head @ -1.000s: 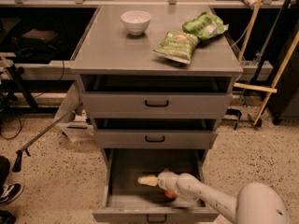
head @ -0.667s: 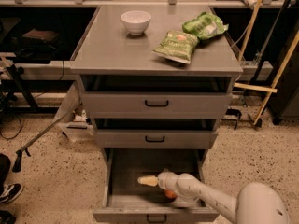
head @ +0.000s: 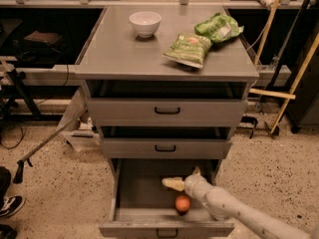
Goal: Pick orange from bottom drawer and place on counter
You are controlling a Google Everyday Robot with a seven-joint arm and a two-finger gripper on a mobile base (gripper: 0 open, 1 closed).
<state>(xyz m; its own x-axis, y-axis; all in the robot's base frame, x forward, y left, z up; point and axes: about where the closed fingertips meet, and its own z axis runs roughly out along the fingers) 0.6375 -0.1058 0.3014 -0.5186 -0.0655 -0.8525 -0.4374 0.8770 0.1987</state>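
My gripper should back up clear and then lower its fingers around the orange nearer the drawer's front side point(head: 182, 204), because its open fingers are hovering behind the orange point(head: 180, 192), toward the drawer's back.
The orange point(head: 182, 203) lies on the floor of the open bottom drawer point(head: 139, 195), near its front wall and right of the middle. My gripper point(head: 183, 179) reaches into the drawer from the lower right and sits just above and behind the orange, not holding it. Its fingers are spread apart: one cream finger point(head: 172, 184) points left, the other points up toward the drawer's back. The grey counter point(head: 124, 59) is the cabinet's top, above the two shut upper drawers.
On the counter stand a white bowl point(head: 145, 23) at the back left and two green crisp bags point(head: 189, 49) point(head: 218, 28) at the right. A long pole point(head: 45, 144) leans at the left, wooden sticks point(head: 291, 83) at the right. A shoe point(head: 10, 206) is at lower left.
My gripper has moved slightly up and to the right in the drawer. The orange, before partly hidden under the wrist, now shows whole below the fingers.
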